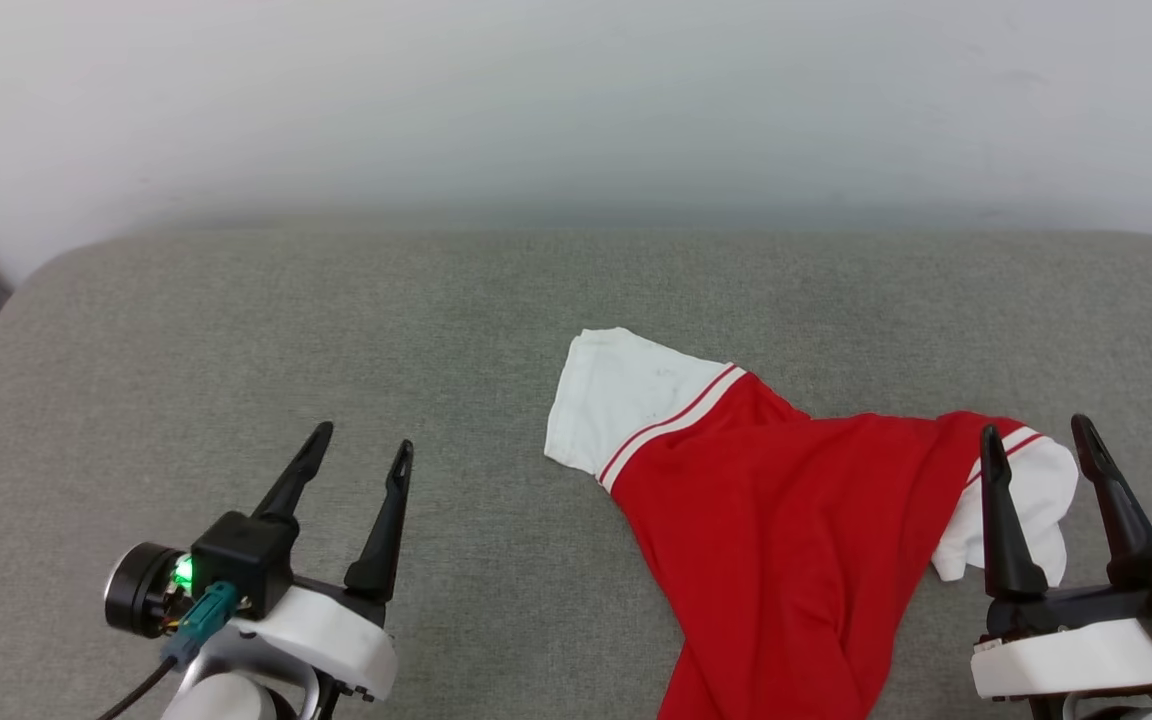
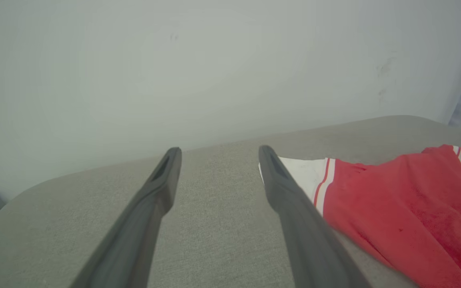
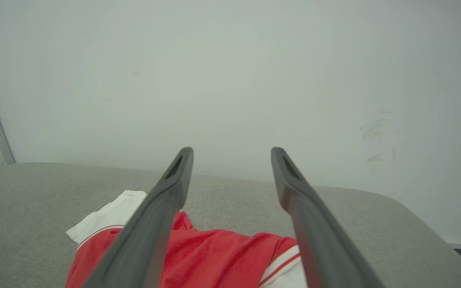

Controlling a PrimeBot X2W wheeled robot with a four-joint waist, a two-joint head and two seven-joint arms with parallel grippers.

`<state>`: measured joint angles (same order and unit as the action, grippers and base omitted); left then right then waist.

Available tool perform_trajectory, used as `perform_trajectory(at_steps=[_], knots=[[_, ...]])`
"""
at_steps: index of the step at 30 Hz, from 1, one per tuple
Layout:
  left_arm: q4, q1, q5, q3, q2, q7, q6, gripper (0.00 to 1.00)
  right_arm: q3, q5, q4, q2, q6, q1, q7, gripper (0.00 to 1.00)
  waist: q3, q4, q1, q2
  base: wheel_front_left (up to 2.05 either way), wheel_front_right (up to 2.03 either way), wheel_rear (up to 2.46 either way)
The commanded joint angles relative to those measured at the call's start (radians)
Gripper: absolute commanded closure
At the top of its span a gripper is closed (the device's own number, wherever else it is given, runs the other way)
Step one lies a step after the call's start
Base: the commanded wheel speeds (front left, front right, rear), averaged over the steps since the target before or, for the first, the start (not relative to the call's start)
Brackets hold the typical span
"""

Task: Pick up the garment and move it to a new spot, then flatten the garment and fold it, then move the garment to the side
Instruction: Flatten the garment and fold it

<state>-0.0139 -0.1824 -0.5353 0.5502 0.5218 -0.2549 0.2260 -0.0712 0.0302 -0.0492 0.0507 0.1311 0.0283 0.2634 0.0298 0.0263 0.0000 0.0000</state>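
Note:
I expect the garment (image 1: 734,504) to drop open into a wide, limp sheet when I lift it with both grippers, because loose folds (image 1: 830,588) run down the red body.
The garment (image 1: 776,520) is a red T-shirt with white short sleeves and red-white striped trim, lying crumpled on the grey fabric surface (image 1: 336,330), right of centre and running off the bottom edge. No print shows. My left gripper (image 1: 364,443) stands open over bare fabric, well left of the garment. My right gripper (image 1: 1034,436) is open above the garment's right white sleeve, nothing between its fingers. In the left wrist view the garment (image 2: 406,216) lies to the right of the open left gripper (image 2: 219,151). In the right wrist view the garment (image 3: 214,260) lies below the open right gripper (image 3: 232,151).
A pale wall (image 1: 576,100) rises right behind the grey surface. The surface's rounded left corner (image 1: 26,290) and its right edge (image 3: 434,240) drop off to the floor. Bare fabric stretches across the left half and the far side.

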Motion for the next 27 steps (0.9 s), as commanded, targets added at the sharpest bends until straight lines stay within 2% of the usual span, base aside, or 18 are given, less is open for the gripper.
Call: perform_trajectory(at_steps=[1,6,7,10,13,15,21,27], knots=[[-0.007,-0.022,0.001,0.009,0.008,0.015,-0.014,0.0,0.0,0.007,-0.003,-0.001,-0.001,-0.011,0.002,0.0,0.011,-0.009,0.0,0.0,0.0,0.0,0.0],[-0.024,-0.14,0.025,0.058,0.046,0.14,-0.091,0.0,0.006,0.002,-0.012,-0.001,-0.001,-0.036,0.002,0.0,0.065,-0.041,0.0,0.0,0.0,0.0,0.0],[-0.022,-0.214,0.025,0.076,0.057,0.208,-0.136,0.0,0.009,0.0,-0.016,-0.001,-0.001,-0.046,0.002,0.0,0.097,-0.06,0.0,0.0,0.0,0.0,0.0],[-0.02,-0.343,-0.006,0.087,0.07,0.32,-0.222,0.0,0.01,0.003,-0.027,-0.001,-0.001,-0.07,0.002,0.0,0.154,-0.092,0.0,0.0,0.0,0.0,0.0],[-0.047,-0.479,-0.038,0.097,0.078,0.451,-0.289,0.0,0.007,0.013,-0.036,-0.001,-0.001,-0.094,0.002,0.0,0.208,-0.128,0.0,0.0,0.0,0.0,0.0],[-0.076,-0.577,-0.058,0.111,0.095,0.563,-0.318,0.0,0.011,0.019,-0.041,-0.001,-0.001,-0.11,0.002,0.0,0.245,-0.153,0.0,0.0,0.0,0.0,0.0],[-0.167,-0.819,-0.16,0.179,0.142,0.905,-0.354,0.0,0.029,0.048,-0.051,-0.001,-0.001,-0.147,0.002,0.0,0.341,-0.231,0.0,0.0,0.0,0.0,0.0],[-0.215,-0.962,-0.277,0.262,0.181,1.12,-0.356,0.0,0.04,0.085,-0.054,-0.001,-0.001,-0.173,0.002,0.0,0.419,-0.295,0.0,0.0,0.0,0.0,0.0]])
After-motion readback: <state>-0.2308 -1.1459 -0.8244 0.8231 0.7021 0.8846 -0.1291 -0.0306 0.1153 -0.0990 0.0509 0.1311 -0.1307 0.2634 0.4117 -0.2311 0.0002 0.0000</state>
